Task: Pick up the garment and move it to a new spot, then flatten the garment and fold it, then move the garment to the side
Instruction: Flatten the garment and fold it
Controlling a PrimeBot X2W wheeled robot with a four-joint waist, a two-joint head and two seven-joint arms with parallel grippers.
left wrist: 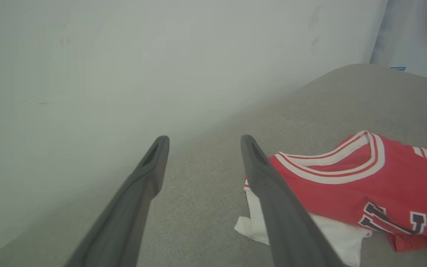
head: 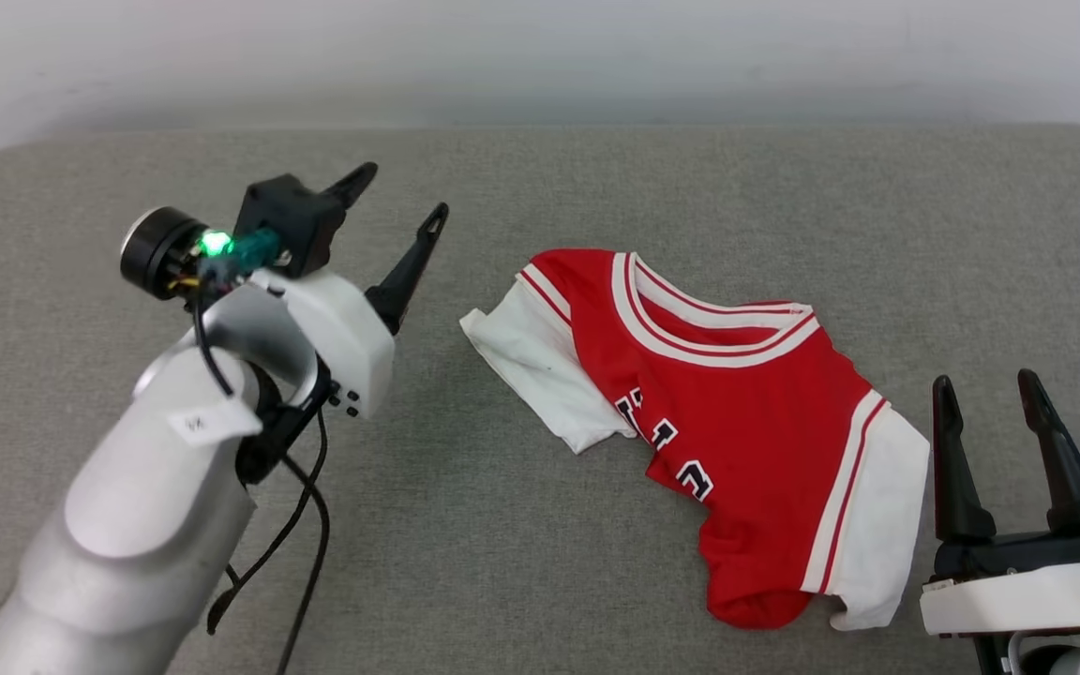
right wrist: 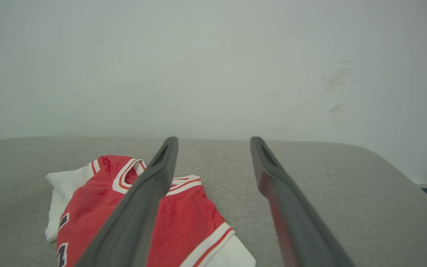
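Note:
The white sleeve (head: 548, 367) will spread out and show its whole seam when I pull it, because the striped seam (head: 548, 297) goes out of sight under the red chest.
The garment (head: 737, 412) is a red T-shirt with white sleeves and a striped collar, lying crumpled and partly folded over itself on the grey padded surface, right of centre. Black white-edged letters show on its chest. My left gripper (head: 401, 199) hovers open to the garment's left, apart from it, fingers pointing toward the back wall. My right gripper (head: 988, 392) stands open just right of the white sleeve, holding nothing. In the left wrist view the garment (left wrist: 369, 185) lies right of my open left gripper (left wrist: 203, 140). In the right wrist view the garment (right wrist: 98, 207) lies left of my open right gripper (right wrist: 213, 141).
The grey padded surface (head: 540, 581) stretches wide around the shirt and ends at a pale wall (head: 540, 56) at the back. A black cable (head: 301, 553) hangs from my left forearm.

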